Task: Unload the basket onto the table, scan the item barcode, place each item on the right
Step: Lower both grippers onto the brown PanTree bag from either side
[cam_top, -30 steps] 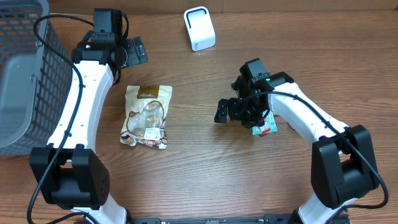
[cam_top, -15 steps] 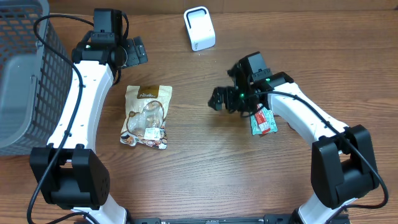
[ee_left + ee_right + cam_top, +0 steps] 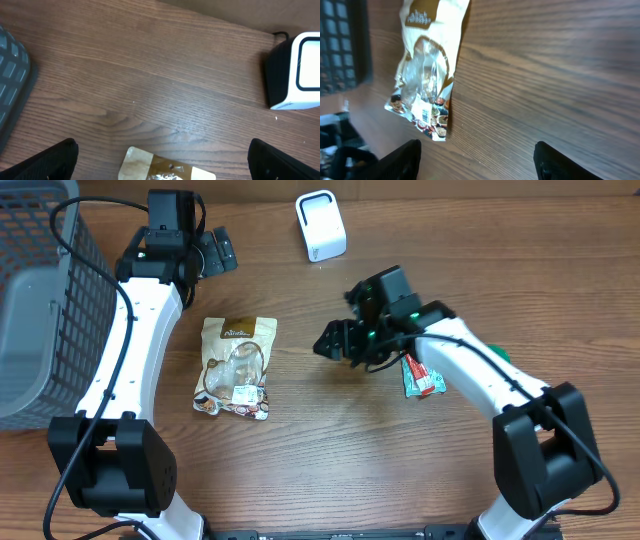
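The snack pouch (image 3: 235,368) is next to the grey basket, away from the fingers of my right gripper, so my left gripper should turn the pouch's top edge (image 3: 243,325) toward my right gripper.
A cream-and-brown snack pouch (image 3: 235,367) lies flat left of centre, a white label with a barcode near its lower end (image 3: 423,113). A red-and-green packet (image 3: 422,376) lies to the right, partly under my right arm. The white scanner (image 3: 320,225) stands at the back. My right gripper (image 3: 335,340) hovers between the two items, open and empty, facing the pouch (image 3: 427,75); in the right wrist view the right gripper (image 3: 480,162) has only bare wood between its fingers. My left gripper (image 3: 215,252) is open above the pouch's top edge (image 3: 150,167), nothing in it.
A grey mesh basket (image 3: 40,300) fills the left edge; its wall shows in the left wrist view (image 3: 12,75). The scanner (image 3: 300,70) sits at that view's right edge. Bare wooden table lies around the items.
My right arm has swung left, away from the red-and-green packet, which stays on the table. The left arm has hardly moved.
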{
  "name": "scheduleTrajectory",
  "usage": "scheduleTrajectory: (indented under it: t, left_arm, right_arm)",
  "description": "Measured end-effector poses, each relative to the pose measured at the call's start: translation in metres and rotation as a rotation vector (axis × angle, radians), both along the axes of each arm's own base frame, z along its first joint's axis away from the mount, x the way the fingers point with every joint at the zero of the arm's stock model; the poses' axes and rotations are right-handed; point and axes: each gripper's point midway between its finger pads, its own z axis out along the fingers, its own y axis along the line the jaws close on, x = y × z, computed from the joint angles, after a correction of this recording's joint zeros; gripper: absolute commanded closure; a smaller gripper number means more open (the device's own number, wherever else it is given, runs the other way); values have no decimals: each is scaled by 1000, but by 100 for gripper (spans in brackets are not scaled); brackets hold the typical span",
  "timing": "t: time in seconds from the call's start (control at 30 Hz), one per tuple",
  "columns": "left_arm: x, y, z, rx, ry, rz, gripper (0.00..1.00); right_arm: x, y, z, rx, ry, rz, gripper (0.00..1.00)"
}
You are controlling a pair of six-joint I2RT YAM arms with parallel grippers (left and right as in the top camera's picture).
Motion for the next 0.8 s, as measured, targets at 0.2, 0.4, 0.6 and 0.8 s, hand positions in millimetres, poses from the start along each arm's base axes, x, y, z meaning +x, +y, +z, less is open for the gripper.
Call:
scheduleTrajectory:
  t: [0.2, 0.4, 0.6, 0.8]
  left_arm:
    - [-9, -3, -8, -14, 50, -13, 0]
    - [-60, -11, -40, -49, 295, -57, 69]
    - [-90, 9, -77, 43, 421, 17, 95]
    - [-111, 21, -127, 89, 474, 67, 92]
  right_arm:
    - [-11, 18, -11, -126, -36, -42, 26]
    - [-9, 19, -15, -188, -77, -77, 26]
    - [-4, 14, -17, -218, -92, -109, 26]
    - [-2, 11, -17, -231, -98, -119, 26]
